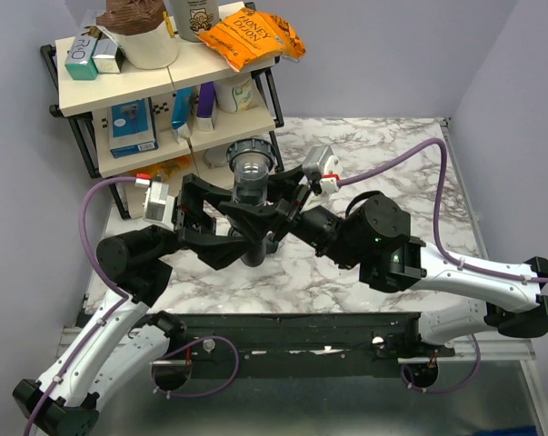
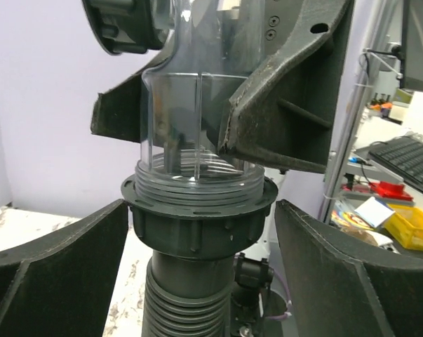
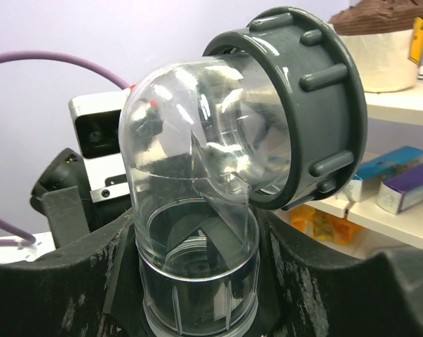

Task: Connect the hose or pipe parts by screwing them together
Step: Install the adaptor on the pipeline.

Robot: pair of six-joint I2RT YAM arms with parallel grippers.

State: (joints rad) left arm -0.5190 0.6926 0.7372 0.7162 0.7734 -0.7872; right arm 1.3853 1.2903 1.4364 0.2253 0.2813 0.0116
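Next, I clamp the collar [image 2: 197, 235] with my left gripper before my right gripper takes the elbow at another angle, because the elbow's threads [image 2: 198, 181] still show above the collar.
A clear elbow pipe [image 1: 252, 186] stands upright over the table's middle, with a dark grey ribbed ring nut [image 3: 316, 105] on its upper, sideways mouth. My right gripper [image 3: 197, 281] is shut on the elbow's lower barrel [image 3: 190, 210]. The elbow's threaded lower end [image 2: 193, 179] sits in the dark grey collar [image 2: 197, 225] of a short, rigid dark pipe fitting [image 2: 186, 309], which hangs below. My left gripper [image 2: 200, 232] straddles that collar, and its finger edges meet the collar's flange on both sides. The right fingers [image 2: 288, 105] show just above it.
A black-framed shelf rack [image 1: 78, 91] at the back left carries boxes, bottles, a white tub and an orange snack bag [image 1: 255, 36]. The marble tabletop [image 1: 392, 154] lies beneath both arms. Purple cables [image 1: 410, 154] loop off each wrist. Walls close in on the left and right.
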